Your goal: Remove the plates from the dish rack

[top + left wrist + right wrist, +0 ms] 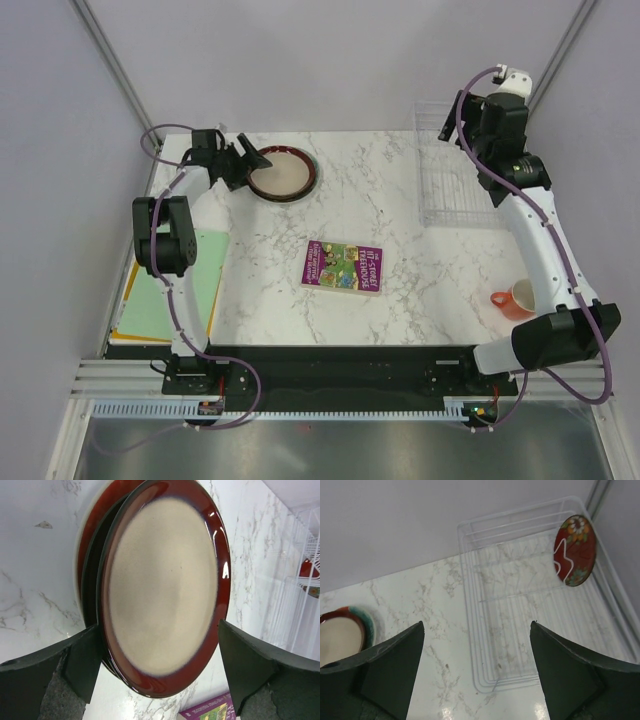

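Observation:
My right gripper is approaching the red-patterned plate, upright and free in the rack's far corner, and should keep going to the plate's near rim and close there.
The dark brown plate with a cream centre lies on top of the coral-red plate at the back left of the table. My left gripper is open, one finger on each side of the top plate's near rim; in the top view it sits at the stack's left edge. The see-through dish rack stands at the back right. The red plate with flower pattern stands upright in its far corner. My right gripper is open and empty above the rack's near left corner.
A purple book lies mid-table, and its corner shows in the left wrist view. A small orange cup stands at the right edge beside my right arm. Green and yellow sheets lie along the left edge. Grey walls close the back and sides.

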Motion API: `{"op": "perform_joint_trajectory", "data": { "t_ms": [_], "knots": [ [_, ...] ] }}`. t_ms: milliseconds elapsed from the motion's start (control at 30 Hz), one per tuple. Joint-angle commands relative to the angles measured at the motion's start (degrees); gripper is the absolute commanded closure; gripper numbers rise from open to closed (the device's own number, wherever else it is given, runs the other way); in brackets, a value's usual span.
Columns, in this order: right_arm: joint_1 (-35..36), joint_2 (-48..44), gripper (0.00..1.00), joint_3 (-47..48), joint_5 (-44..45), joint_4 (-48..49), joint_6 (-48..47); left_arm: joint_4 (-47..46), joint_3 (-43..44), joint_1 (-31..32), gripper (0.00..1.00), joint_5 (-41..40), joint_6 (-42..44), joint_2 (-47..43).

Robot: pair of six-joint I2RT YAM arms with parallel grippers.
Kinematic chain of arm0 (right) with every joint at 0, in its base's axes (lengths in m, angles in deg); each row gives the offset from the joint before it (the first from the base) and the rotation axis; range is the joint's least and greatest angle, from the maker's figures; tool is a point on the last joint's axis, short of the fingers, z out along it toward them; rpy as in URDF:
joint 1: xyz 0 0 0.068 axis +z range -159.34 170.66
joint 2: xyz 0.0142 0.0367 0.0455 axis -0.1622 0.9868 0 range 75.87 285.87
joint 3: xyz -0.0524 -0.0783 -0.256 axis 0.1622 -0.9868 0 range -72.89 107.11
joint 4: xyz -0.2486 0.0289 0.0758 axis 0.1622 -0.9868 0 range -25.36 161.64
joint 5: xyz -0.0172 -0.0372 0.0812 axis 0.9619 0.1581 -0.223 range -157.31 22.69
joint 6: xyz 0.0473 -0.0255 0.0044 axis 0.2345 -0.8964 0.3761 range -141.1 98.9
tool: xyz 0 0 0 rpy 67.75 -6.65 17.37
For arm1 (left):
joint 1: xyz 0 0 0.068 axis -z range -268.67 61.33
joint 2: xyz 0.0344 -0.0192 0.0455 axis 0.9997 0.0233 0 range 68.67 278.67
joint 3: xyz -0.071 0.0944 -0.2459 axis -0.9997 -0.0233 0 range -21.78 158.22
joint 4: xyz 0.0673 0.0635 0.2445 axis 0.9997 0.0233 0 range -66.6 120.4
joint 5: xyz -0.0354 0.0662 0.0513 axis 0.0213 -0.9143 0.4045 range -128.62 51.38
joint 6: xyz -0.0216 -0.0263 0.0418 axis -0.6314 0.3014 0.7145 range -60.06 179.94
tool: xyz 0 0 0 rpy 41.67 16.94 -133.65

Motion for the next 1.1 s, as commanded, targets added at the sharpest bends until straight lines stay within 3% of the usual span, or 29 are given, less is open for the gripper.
{"op": "perform_joint_trajectory", "data": {
  "t_ms": [0, 300, 467, 600, 667, 867, 1067],
  "knots": [
    [-0.4, 1.7, 0.07, 5.3, 10.5, -1.2, -6.5, 11.7, 3.4, -0.9, 0.00, -8.8, 8.2, -2.6],
    [-3.0, 7.6, 0.04, 9.2, 20.5, -1.7, -11.6, 19.7, 7.1, 2.4, 0.00, -19.1, 14.8, -6.0],
    [-8.0, 12.3, 0.04, 12.3, 20.9, -1.6, -12.1, 20.3, 5.0, 2.6, 0.00, -17.3, 13.4, -9.0],
    [-11.8, 19.0, 0.05, 16.1, 18.0, -2.5, -11.6, 18.6, 1.3, 4.7, 0.00, -15.0, 11.9, -13.9],
    [-13.9, 21.5, 0.07, 18.3, 16.9, -2.7, -11.0, 14.7, -2.7, 5.7, 0.00, -10.0, 10.5, -17.4],
    [-20.3, 29.1, 0.24, 24.4, 3.3, -3.1, -8.3, 7.0, -11.6, 8.9, 0.00, -3.3, 7.1, -24.3],
    [-24.0, 34.1, 0.28, 28.0, -4.7, -3.1, -6.6, 1.3, -15.6, 9.8, 0.00, -0.3, 4.9, -25.7]
  ]
}}
